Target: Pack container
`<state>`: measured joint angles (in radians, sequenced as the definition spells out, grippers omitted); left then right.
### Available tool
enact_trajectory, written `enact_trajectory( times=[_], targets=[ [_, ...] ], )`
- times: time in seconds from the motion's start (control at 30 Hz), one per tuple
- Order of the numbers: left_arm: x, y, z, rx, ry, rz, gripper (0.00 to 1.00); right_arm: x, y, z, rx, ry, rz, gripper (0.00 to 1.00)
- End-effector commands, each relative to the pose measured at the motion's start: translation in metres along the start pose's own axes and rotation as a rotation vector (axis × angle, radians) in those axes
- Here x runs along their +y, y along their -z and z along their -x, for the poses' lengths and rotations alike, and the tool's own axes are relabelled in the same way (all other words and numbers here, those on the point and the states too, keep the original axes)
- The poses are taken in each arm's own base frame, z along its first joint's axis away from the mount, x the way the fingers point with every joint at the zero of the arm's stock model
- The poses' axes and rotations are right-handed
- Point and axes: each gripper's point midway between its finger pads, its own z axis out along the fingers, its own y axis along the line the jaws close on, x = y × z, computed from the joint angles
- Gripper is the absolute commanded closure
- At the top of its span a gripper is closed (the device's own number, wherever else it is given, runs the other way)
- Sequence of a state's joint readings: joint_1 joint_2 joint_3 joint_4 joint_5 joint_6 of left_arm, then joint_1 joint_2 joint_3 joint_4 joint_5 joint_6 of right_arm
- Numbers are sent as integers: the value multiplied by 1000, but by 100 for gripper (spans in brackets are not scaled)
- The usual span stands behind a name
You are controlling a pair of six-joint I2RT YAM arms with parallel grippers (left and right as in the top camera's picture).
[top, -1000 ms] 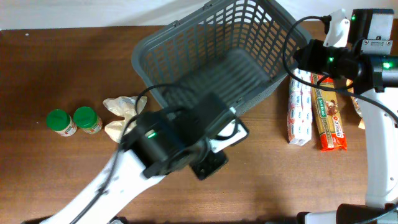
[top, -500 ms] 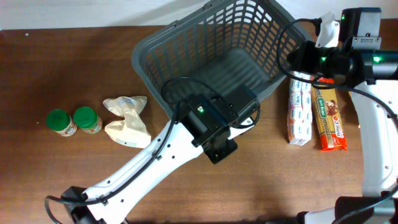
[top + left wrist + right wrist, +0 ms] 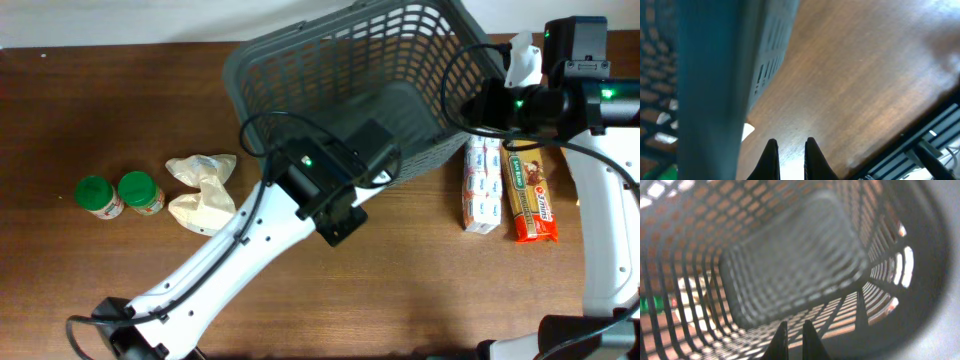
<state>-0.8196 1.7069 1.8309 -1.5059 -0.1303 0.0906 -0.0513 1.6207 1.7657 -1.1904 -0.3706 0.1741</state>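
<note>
The basket sits crooked with its corner (image 3: 462,146) over the white and blue pack, so the robot's right gripper should come outside its rim (image 3: 477,32) and push the basket clear.
The container is a large dark grey lattice basket (image 3: 300,70) standing tilted at the back middle of the table. My left gripper (image 3: 790,150) is over bare wood just beside the basket's near wall (image 3: 715,75), with its fingers close together and nothing between them. In the overhead view the left wrist (image 3: 325,185) covers the basket's near edge. My right gripper (image 3: 794,330) is inside the basket at its right rim (image 3: 487,100), with its fingers nearly touching and empty. The basket's floor (image 3: 790,255) looks empty.
Two green-lidded jars (image 3: 92,196) (image 3: 141,192) stand at the left. A crumpled beige bag (image 3: 205,190) lies next to them. A white and blue pack (image 3: 483,185) and an orange bar (image 3: 530,195) lie to the right of the basket.
The basket has turned and slid towards the back. My left arm has reached further forward, up against its near side. The right gripper stayed at the right rim.
</note>
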Motion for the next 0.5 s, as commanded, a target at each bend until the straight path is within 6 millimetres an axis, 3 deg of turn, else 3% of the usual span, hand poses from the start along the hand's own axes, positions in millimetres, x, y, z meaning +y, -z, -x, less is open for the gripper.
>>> enact_trajectory(
  times=[0.0,0.23,0.47],
  targets=[
    [20,1,0,-5,28,38,98,-7,-4,-9,42,27,-41,96],
    [49,-1,-3,-9,113,56,98,-2,-3,-21,91,44,-6,96],
    [60,-2,-7,-6,146,61,98,2,2,-21,80,48,7,96]
  ],
)
